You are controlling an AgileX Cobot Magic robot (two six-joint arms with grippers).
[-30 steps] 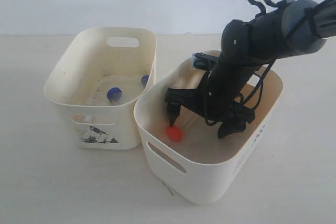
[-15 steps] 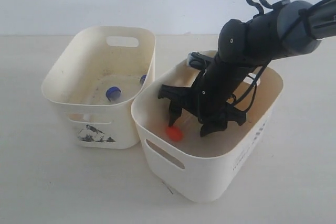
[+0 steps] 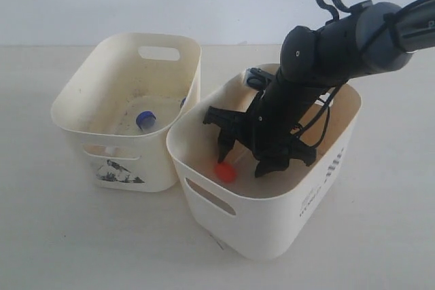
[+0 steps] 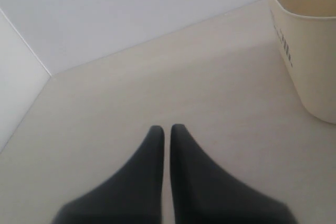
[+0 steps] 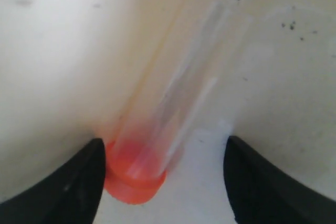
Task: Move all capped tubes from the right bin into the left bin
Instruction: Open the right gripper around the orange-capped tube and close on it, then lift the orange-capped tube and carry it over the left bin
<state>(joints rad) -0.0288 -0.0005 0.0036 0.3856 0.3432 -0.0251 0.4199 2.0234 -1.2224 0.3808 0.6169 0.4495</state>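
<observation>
The tube (image 5: 170,85) is slanted between my right gripper's fingers, its orange-red cap (image 3: 225,172) touching one finger, so next I open and turn square to the tube before gripping it.
The right bin (image 3: 272,216) holds a clear tube with an orange-red cap (image 3: 224,172) lying on its floor. My right gripper (image 3: 245,157) is down inside that bin, open, with its fingers either side of the tube. In the right wrist view the cap (image 5: 134,182) sits against one finger (image 5: 79,182), and the gripper (image 5: 164,141) is not closed on it. A second orange-red tube does not show. The left bin (image 3: 78,96), with the black sticker (image 3: 121,172), holds one blue-capped tube (image 3: 143,119) and another (image 3: 183,102) half hidden by the wall. My left gripper (image 4: 167,129) is shut and empty over the bare table.
The two bins stand touching on a pale table (image 3: 68,236). The right arm (image 3: 326,52) reaches over the right bin's far rim. A cream bin wall (image 4: 310,51) with printed marks stands at the edge of the left wrist view.
My right gripper has shifted left in the right bin, closing in around the orange-red capped tube. Both bins have slid slightly to the left.
</observation>
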